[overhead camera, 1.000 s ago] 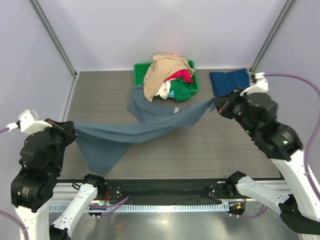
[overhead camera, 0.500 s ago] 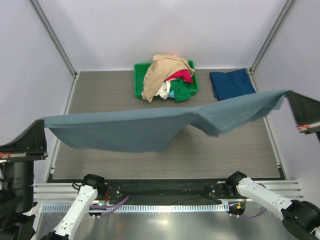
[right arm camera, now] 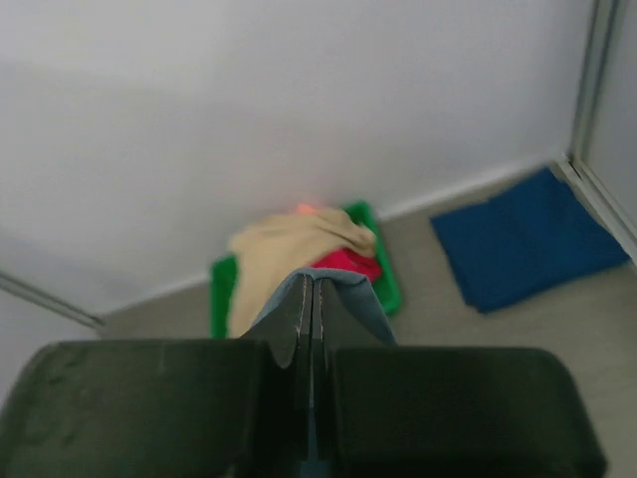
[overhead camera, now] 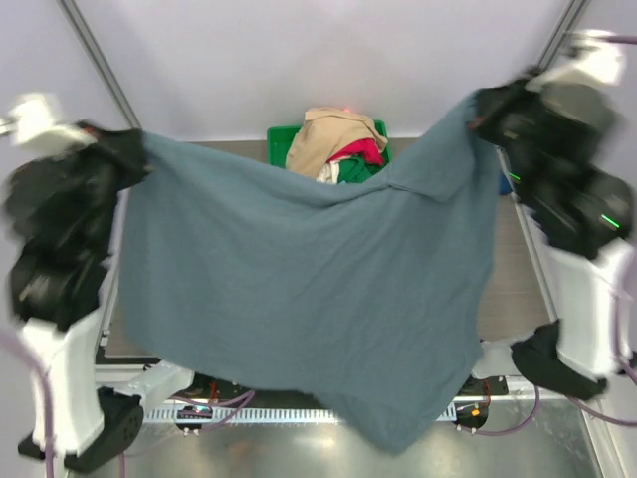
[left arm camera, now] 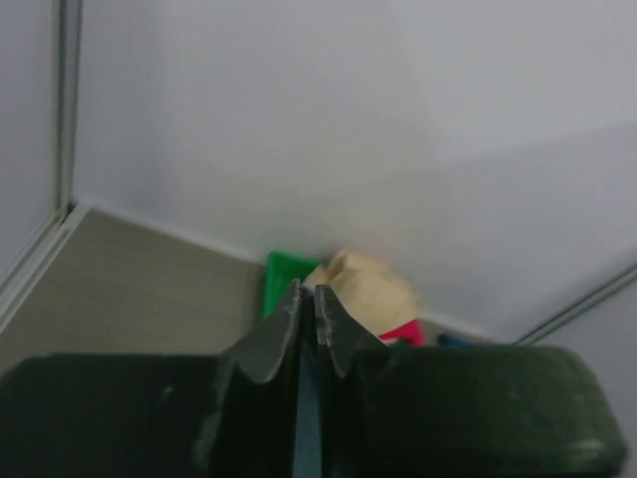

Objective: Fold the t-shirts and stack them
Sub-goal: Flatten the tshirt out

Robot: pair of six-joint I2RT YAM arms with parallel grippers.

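Observation:
The grey-blue t-shirt's top edge folds over near my right gripper, so next I lay the t-shirt down and pull its flap [overhead camera: 438,177] straight with my right gripper.
The large slate grey-blue t-shirt [overhead camera: 299,279] hangs spread in the air between both arms and covers most of the table. My left gripper [overhead camera: 134,149] is shut on its left top corner; the cloth shows between the fingers in the left wrist view [left arm camera: 308,438]. My right gripper [overhead camera: 476,112] is shut on the right top corner, with cloth over the fingertips [right arm camera: 338,289]. Tan [overhead camera: 323,134], red [overhead camera: 358,151] and green tees lie heaped in the green bin [overhead camera: 282,134]. A folded dark navy tee [right arm camera: 528,239] lies at the back right, hidden in the top view.
The green plastic bin [right arm camera: 221,289] stands at the back centre against the wall. Metal frame posts [overhead camera: 95,60] run up at both back corners. The hanging shirt's lower point reaches past the table's front edge [overhead camera: 398,438].
Both arms have swung up and back, lifting the grey-blue shirt from a stretched band over the table into a wide hanging sheet. Both arms are motion-blurred.

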